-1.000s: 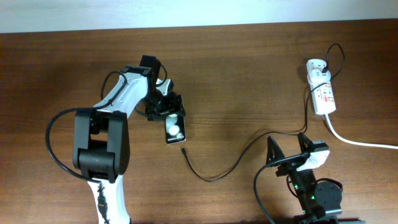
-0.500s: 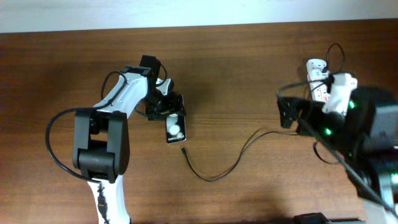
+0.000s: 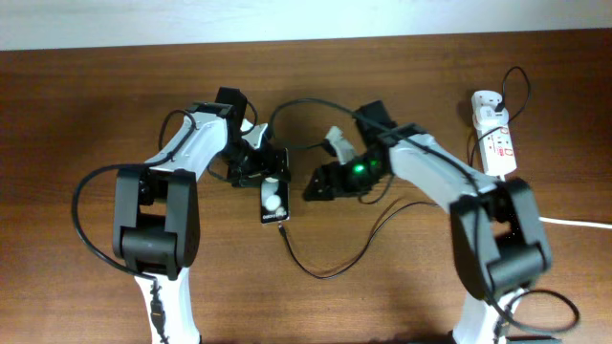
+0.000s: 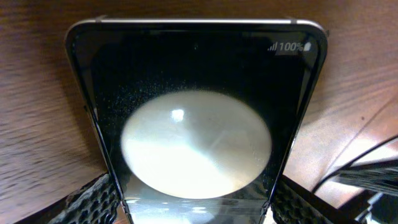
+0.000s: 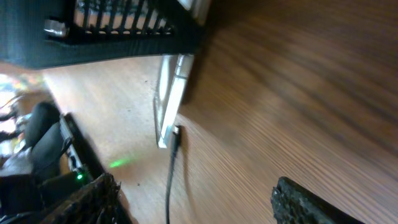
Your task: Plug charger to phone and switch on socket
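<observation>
My left gripper is straddling the phone's width (image 3: 274, 185), so my right gripper should grab its near half (image 3: 274, 209) and lift the phone. Then my left gripper can pinch one long edge of the phone.
The phone (image 3: 272, 203) is held up at a tilt off the table, black with white round spots; it fills the left wrist view (image 4: 196, 124). My left gripper (image 3: 260, 168) is shut on the phone's far end, one finger on each side (image 4: 196, 202). The charger's black cable (image 3: 330, 274) curves across the table, and its plug tip (image 3: 282, 229) lies at the phone's near end. In the right wrist view the tip (image 5: 176, 132) sits against the phone's light edge (image 5: 169, 102); I cannot tell if it is inserted. My right gripper (image 3: 312, 188) is open and empty just right of the phone (image 5: 199, 202). The socket (image 3: 495, 143) lies at the far right.
The thick white cord (image 3: 555, 218) runs from the socket off the right edge. A white adapter (image 3: 486, 99) sits at the socket's far end. The left gripper's black body (image 5: 112, 31) hangs over the phone in the right wrist view.
My right arm has swung from the near right across the table to the middle, ending beside the phone. The phone and left gripper have shifted slightly toward the plug tip.
</observation>
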Robot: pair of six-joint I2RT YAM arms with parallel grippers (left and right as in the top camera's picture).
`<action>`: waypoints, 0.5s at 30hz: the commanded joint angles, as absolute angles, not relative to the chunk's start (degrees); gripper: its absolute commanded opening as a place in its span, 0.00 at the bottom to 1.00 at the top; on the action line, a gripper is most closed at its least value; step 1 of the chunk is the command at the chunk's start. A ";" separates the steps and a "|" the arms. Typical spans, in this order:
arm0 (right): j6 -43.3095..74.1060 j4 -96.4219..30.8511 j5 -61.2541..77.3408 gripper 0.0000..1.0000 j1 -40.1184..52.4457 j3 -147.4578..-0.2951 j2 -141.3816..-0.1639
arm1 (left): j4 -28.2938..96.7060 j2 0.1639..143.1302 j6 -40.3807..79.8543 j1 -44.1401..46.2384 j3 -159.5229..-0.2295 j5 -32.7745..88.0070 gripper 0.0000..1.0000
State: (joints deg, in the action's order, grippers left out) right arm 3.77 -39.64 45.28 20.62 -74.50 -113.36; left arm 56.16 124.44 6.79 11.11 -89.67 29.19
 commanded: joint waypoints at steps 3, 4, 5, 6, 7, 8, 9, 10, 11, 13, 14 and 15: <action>8.25 -32.12 49.67 0.77 25.67 -74.46 -117.08 | 56.27 126.74 4.21 11.11 -88.42 32.21 0.80; 12.99 -30.33 46.48 0.77 26.13 -74.46 -117.08 | 56.27 126.74 4.21 11.11 -88.42 32.23 0.80; 15.64 -29.15 43.99 0.77 26.44 -74.46 -117.08 | 56.29 126.74 4.21 11.11 -88.42 32.23 0.80; 17.89 -27.44 41.52 0.75 27.07 -74.46 -117.19 | 56.29 126.74 4.21 11.11 -88.44 32.23 0.80; 18.57 -26.09 41.32 0.73 27.55 -74.43 -117.30 | 56.31 126.74 4.21 11.11 -88.42 32.23 0.80; 19.00 -24.67 40.99 0.68 28.49 -74.41 -117.45 | 56.31 126.74 4.21 11.11 -88.42 32.23 0.80; 19.29 -24.58 39.75 0.66 28.99 -74.41 -117.49 | 56.31 126.74 4.21 11.11 -88.42 32.23 0.80; 20.53 -24.40 35.97 0.66 30.06 -74.13 -117.49 | 56.34 126.74 4.21 11.11 -88.42 32.23 0.80; 20.51 -23.77 34.85 0.65 30.81 -73.87 -117.49 | 56.34 126.74 4.21 11.11 -88.44 32.23 0.80; 20.49 -22.02 34.85 0.57 31.46 -73.38 -117.49 | 56.34 126.74 4.21 11.11 -88.42 32.21 0.81; 20.73 -21.56 34.81 0.52 31.44 -73.38 -117.49 | 56.34 126.74 4.21 11.11 -88.42 32.21 0.81; 21.76 -21.12 34.63 0.51 31.44 -73.38 -117.49 | 56.34 126.74 4.21 11.11 -88.42 32.21 0.81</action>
State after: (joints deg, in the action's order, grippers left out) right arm 20.47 -22.24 35.53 31.14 -73.65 -116.86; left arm 56.18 124.95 5.32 11.09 -89.67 32.16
